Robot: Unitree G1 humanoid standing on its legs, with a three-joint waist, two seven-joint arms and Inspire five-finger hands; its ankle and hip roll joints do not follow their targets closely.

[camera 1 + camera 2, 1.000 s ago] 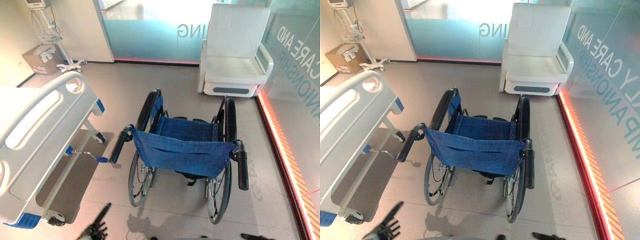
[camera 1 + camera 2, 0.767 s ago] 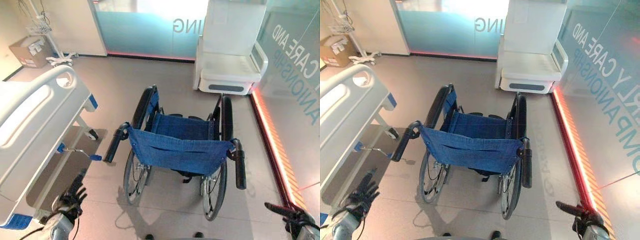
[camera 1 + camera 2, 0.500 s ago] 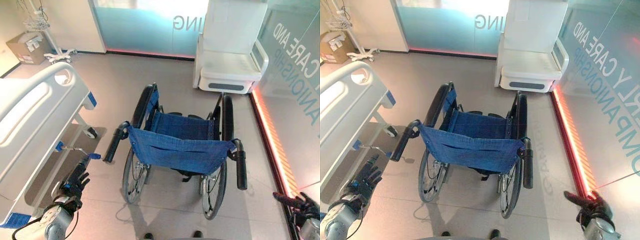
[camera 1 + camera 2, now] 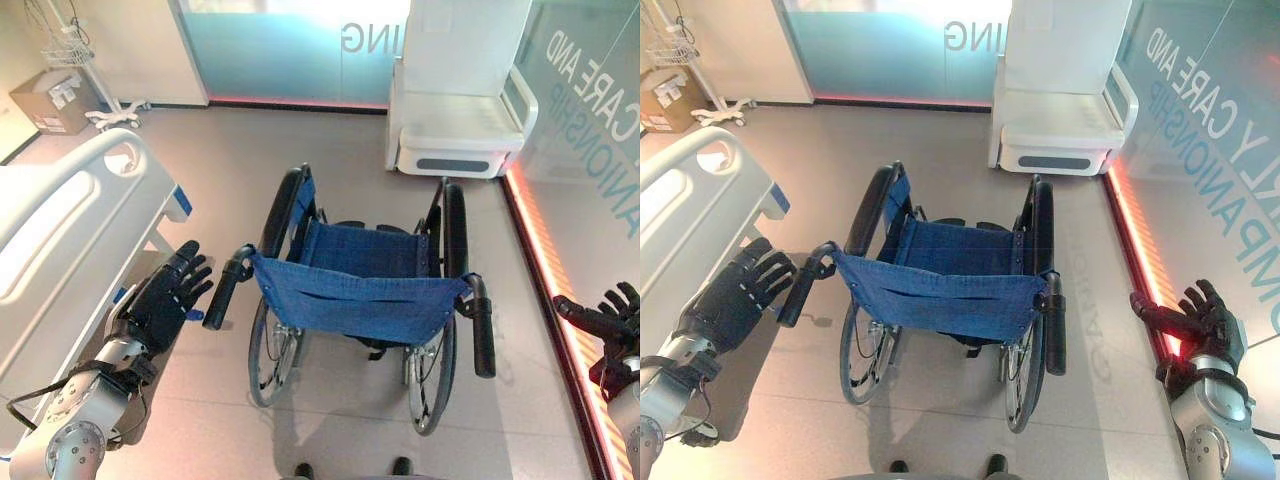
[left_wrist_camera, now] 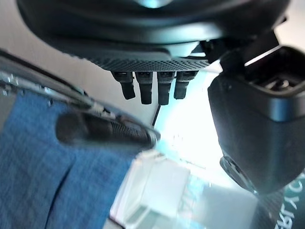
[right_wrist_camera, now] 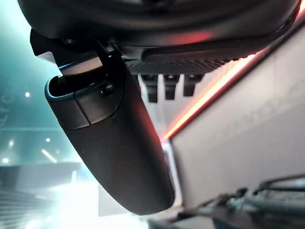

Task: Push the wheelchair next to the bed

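The wheelchair will roll and turn as one piece when I push its handles, because its large spoked wheels are standing on clear floor.
A wheelchair with a blue cloth seat and back stands mid-floor, its back toward me. Its two black push handles stick out: the left handle and the right handle. The white hospital bed with blue corner caps lies to the left. My left hand is open, fingers spread, just left of the left handle and not touching it; that handle shows past the fingers in the left wrist view. My right hand is open at the far right, well apart from the right handle.
A white armchair stands behind the wheelchair by a frosted glass wall. A glowing red floor strip runs along the right wall. A cardboard box and a wheeled stand sit at the back left.
Both hands have risen into view from below: the left came up close beside the left push handle, the right lifted at the far right. The camera has shifted slightly; the wheelchair has stayed put.
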